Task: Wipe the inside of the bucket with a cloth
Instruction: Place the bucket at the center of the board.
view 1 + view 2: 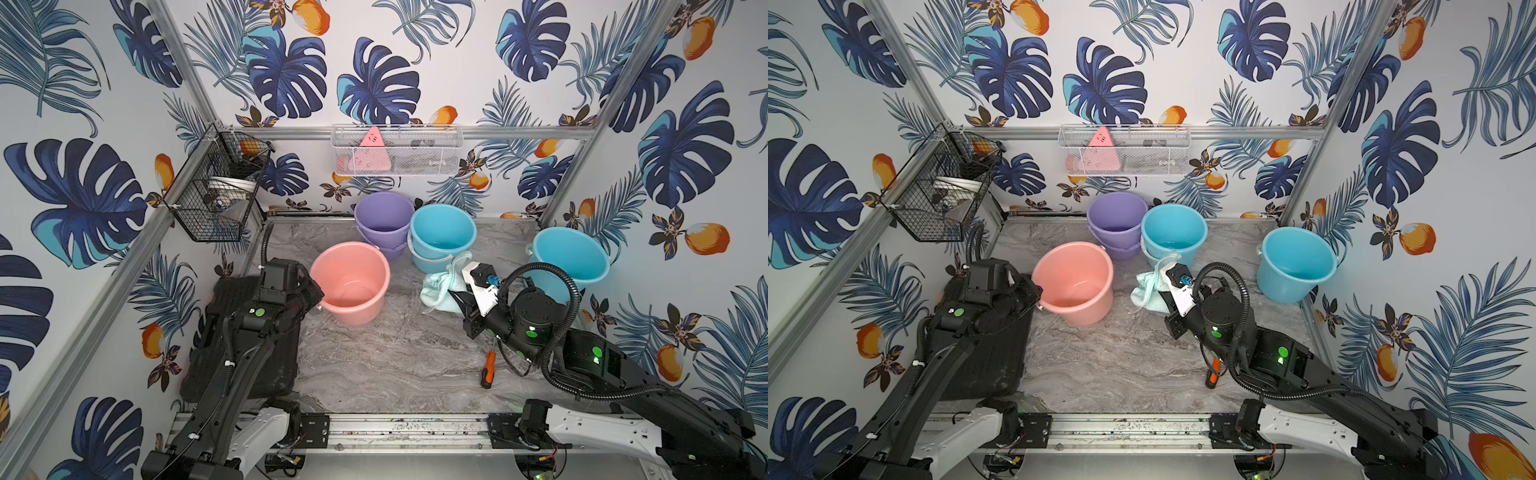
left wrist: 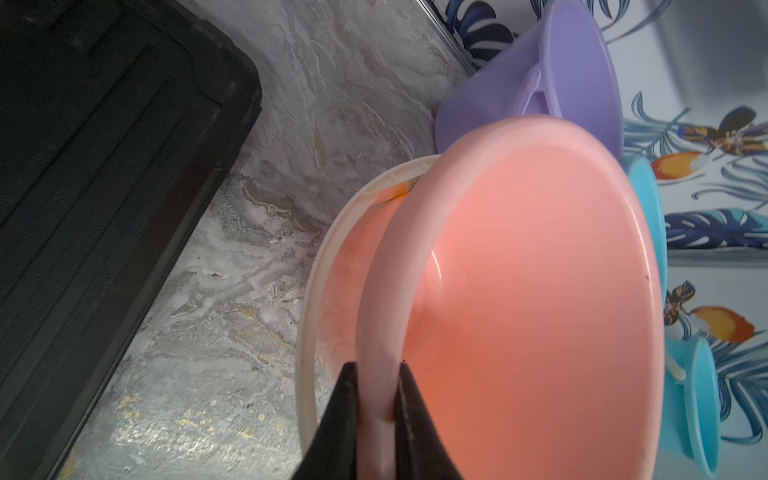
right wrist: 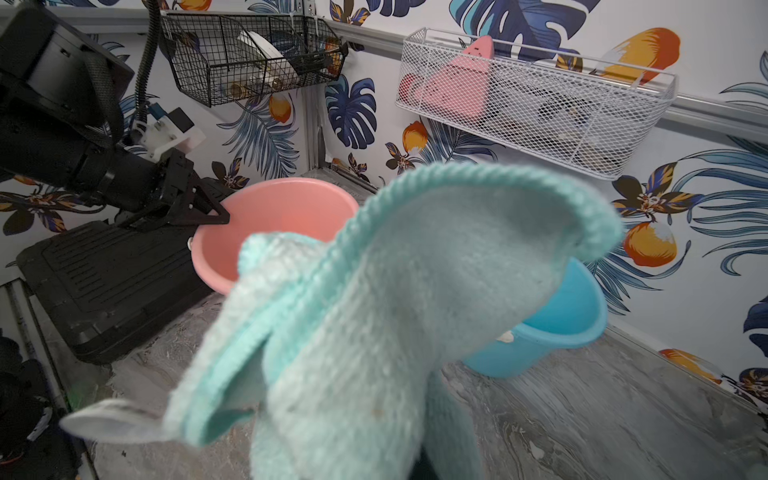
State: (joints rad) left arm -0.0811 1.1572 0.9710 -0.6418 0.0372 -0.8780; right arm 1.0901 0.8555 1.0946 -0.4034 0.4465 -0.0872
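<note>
I keep moving the upright pink bucket [image 1: 350, 281] by its rim with my left gripper until the bucket stands in the space [image 1: 317, 231] beside the purple bucket, which is open.
A pink bucket [image 1: 351, 282] [image 1: 1075, 282] stands left of centre on the marbled table, its inside bare. My left gripper [image 1: 319, 298] [image 2: 376, 374] is shut on its near-left rim [image 2: 374, 324], one finger inside the wall and one outside. The mint cloth [image 1: 440, 286] [image 1: 1148, 291] hangs bunched to the bucket's right, just above the table. My right gripper [image 1: 457, 301] is shut on it. In the right wrist view the cloth [image 3: 395, 291] fills the middle and hides the jaws, with the pink bucket [image 3: 270, 216] behind it.
A purple bucket [image 1: 384, 216] and a blue bucket [image 1: 442, 232] stand behind, another blue bucket [image 1: 569, 257] at the right wall. A black case [image 1: 245, 345] lies under my left arm. An orange-handled screwdriver [image 1: 488, 370] lies near my right arm. Wire baskets [image 1: 397, 151] hang on the walls.
</note>
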